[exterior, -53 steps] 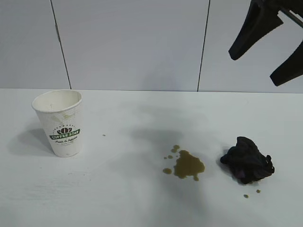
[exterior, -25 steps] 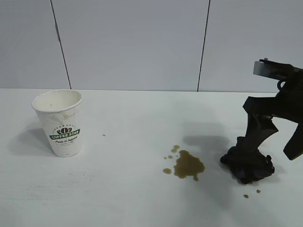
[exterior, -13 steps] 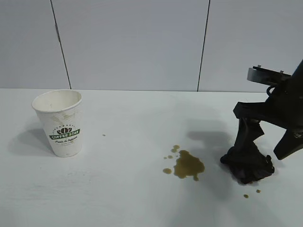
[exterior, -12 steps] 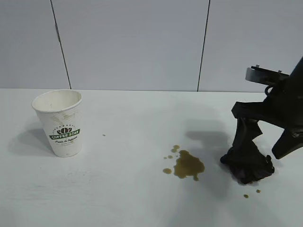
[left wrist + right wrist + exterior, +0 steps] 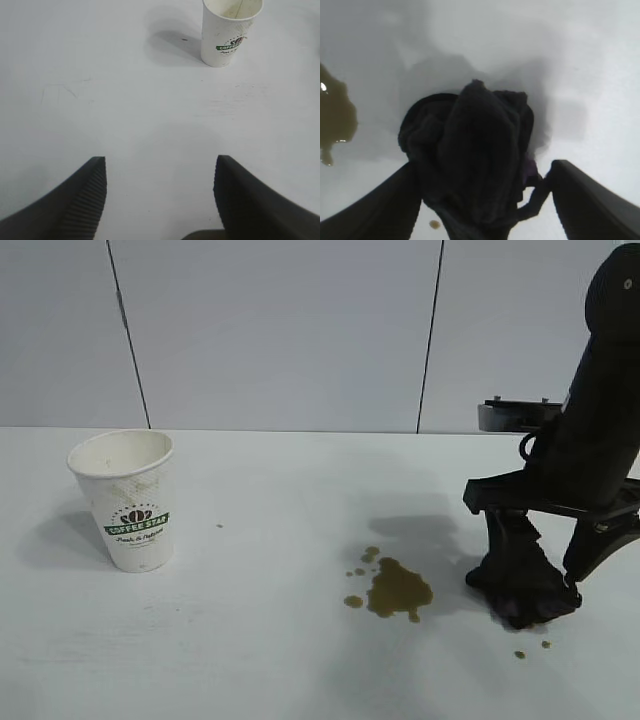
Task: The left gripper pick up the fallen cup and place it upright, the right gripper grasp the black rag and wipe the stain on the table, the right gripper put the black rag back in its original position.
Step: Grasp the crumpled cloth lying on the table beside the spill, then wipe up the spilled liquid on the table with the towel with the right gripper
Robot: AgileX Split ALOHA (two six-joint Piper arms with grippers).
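I can see a wet glint (image 5: 323, 87) in the pooled brown stain, so the black rag (image 5: 525, 585) will soak up most of the stain but leave some brown spots when I wipe across it.
The cup (image 5: 128, 500) stands upright on the table (image 5: 250, 650) at the left; it also shows in the left wrist view (image 5: 229, 31). The stain (image 5: 397, 589) lies mid-table, with its edge in the right wrist view (image 5: 335, 117). The black rag (image 5: 530, 592) lies right of the stain. My right gripper (image 5: 540, 565) is lowered over the rag, open, with one finger on each side of the wad (image 5: 475, 150). My left gripper (image 5: 160, 172) is open and empty above bare table, away from the cup.
A few small brown droplets (image 5: 520, 654) lie in front of the rag, one seen under the right gripper (image 5: 435, 224). A tiny speck (image 5: 219, 526) sits right of the cup. A grey panelled wall (image 5: 280, 330) rises behind the table.
My right gripper came down from the upper right onto the black rag and now straddles it. The cup, stain and rag have not moved.
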